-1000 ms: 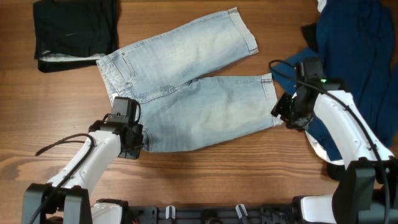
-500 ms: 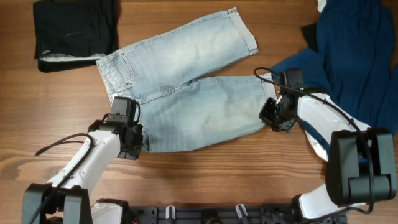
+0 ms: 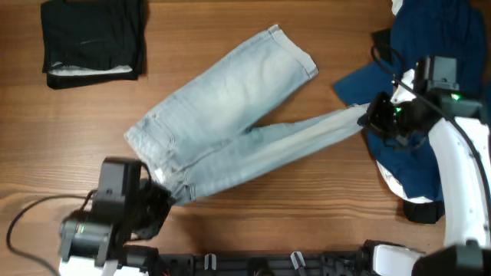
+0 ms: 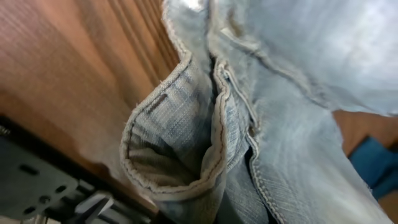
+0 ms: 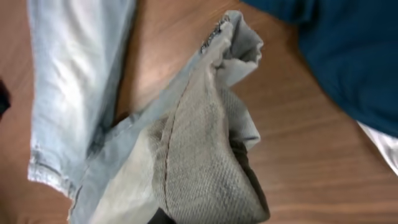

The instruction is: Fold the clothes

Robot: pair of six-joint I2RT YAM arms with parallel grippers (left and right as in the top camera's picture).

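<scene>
My left gripper and my right gripper should swing the near leg (image 3: 288,157) back over the far leg (image 3: 253,75), because the near leg is stretched tight, apart from the far leg.
The pale blue denim shorts (image 3: 230,92) lie slanted across the table, their near edge lifted and pulled into a taut band. My left gripper (image 3: 159,199) is shut on the waistband corner at the lower left, raised towards the camera. In the left wrist view the folded waistband (image 4: 186,149) fills the frame and hides the fingers. My right gripper (image 3: 374,115) is shut on the near leg's hem at the right. The bunched hem (image 5: 205,155) covers the fingers in the right wrist view. The far leg (image 3: 288,57) rests flat on the wood.
A dark navy garment (image 3: 445,54) is heaped at the right edge, under and behind my right arm, with something white (image 3: 393,184) showing beneath it. A black folded garment with a white edge (image 3: 92,38) lies at the far left corner.
My right gripper closed on the near leg's hem and drew it up and to the right. My left arm rose with the waistband corner. The shorts' near side stretched into a narrow band.
</scene>
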